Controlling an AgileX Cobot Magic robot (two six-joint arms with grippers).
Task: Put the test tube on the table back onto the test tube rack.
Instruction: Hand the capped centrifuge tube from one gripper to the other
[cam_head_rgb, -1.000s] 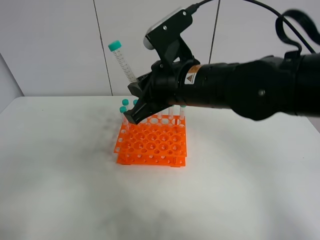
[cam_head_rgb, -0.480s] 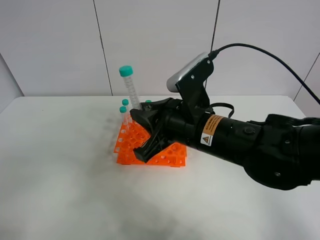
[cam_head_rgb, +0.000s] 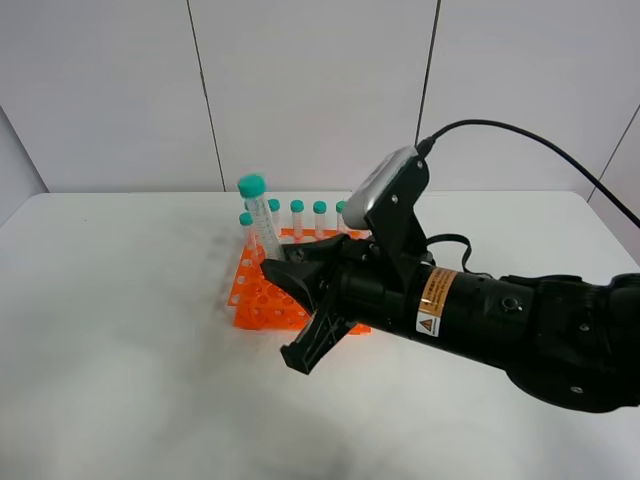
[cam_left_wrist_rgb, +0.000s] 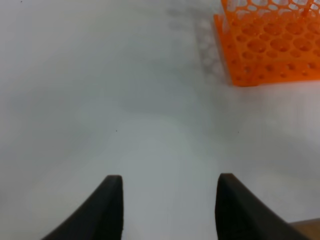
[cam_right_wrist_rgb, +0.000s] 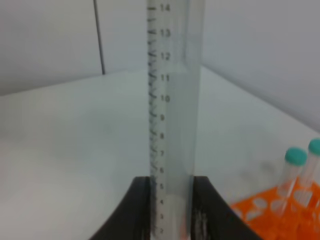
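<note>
The robot's right gripper is holding the test tube by its lower part (cam_head_rgb: 273, 248), so next the left gripper grips the test tube near its teal cap (cam_head_rgb: 252, 187) before putting it in the rack.
The orange test tube rack (cam_head_rgb: 250, 292) stands on the white table (cam_head_rgb: 120, 330), with several teal-capped tubes (cam_head_rgb: 297, 207) along its back row. My right gripper (cam_head_rgb: 280, 262) is shut on the lower part of the test tube (cam_head_rgb: 258, 215), which stands nearly upright over the rack's left back part. Its tip is hidden behind the fingers. In the right wrist view the graduated test tube (cam_right_wrist_rgb: 172, 115) sits between the fingers (cam_right_wrist_rgb: 141, 210) of the right gripper (cam_right_wrist_rgb: 171, 212). My left gripper (cam_left_wrist_rgb: 167, 205) is open and empty above bare table, apart from the rack (cam_left_wrist_rgb: 270, 45).
The right arm's black body (cam_head_rgb: 480, 320) lies low over the table right of the rack and covers the rack's right front. Racked tubes (cam_right_wrist_rgb: 294, 165) and the rack's edge (cam_right_wrist_rgb: 260, 210) show in the right wrist view. A pale wall stands behind the table.
The right arm has come down and drawn back to the right. The held tube has sunk from well above the rack to just over it and stands more upright.
</note>
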